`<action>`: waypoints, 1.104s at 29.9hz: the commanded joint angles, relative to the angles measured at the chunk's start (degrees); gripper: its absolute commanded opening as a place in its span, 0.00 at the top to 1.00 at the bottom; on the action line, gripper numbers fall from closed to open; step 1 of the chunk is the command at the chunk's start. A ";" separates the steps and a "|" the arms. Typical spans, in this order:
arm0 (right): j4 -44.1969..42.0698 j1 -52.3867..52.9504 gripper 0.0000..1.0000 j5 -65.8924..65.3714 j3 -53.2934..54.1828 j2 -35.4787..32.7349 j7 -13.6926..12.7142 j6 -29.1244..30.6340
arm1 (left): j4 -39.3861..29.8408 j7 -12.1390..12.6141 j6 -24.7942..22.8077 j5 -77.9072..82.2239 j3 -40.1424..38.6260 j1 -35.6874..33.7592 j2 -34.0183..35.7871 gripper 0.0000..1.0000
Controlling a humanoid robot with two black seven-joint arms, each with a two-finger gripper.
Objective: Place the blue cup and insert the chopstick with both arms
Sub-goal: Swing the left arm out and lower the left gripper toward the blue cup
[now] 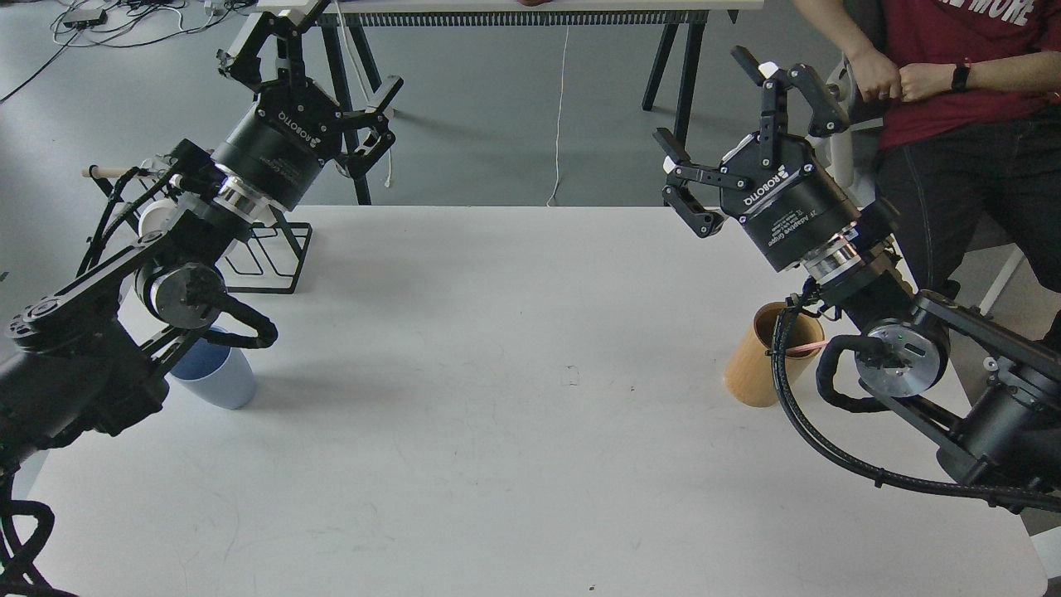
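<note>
The cup's plain dark blue inside (pixel 204 355) can be seen below the cup's rim, so the blue cup (pixel 220 380) should be empty when I lift and carry it.
The pale blue cup (pixel 217 373) stands upright on the white table (pixel 514 390) at the left, partly hidden behind my left arm. A short pink piece of the chopstick (pixel 806 347) shows at the rim of the tan wooden cylinder (pixel 761 365) at the right, mostly hidden by my right arm's cable. My left gripper (pixel 308 73) is raised above the table's far left corner, fingers spread, holding nothing. Raised over the far right edge, my right gripper (pixel 714 109) is also open and empty.
A black wire rack (pixel 265 257) with a pale wooden rod (pixel 108 172) and a white mug stands at the far left behind my left arm. A person in a red shirt (pixel 961 75) sits past the table's right corner. Trestle legs (pixel 675 66) stand beyond the far edge.
</note>
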 commanded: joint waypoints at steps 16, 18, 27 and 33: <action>0.60 -0.16 0.05 -0.26 0.02 0.09 0.00 0.17 | 1.98 0.00 -0.01 0.10 -3.78 1.73 0.60 0.01; 0.69 -0.16 0.05 -0.70 0.11 0.01 0.00 0.25 | 1.80 0.00 -0.01 0.36 -3.70 2.17 0.78 0.01; 0.42 0.55 0.05 -0.87 0.11 0.18 0.00 0.43 | 1.80 0.00 -0.01 0.71 -3.78 3.49 0.69 0.01; 0.51 -0.07 0.05 -0.87 0.11 -0.52 0.00 0.61 | 1.72 0.00 -0.01 0.89 -3.61 3.57 3.05 0.01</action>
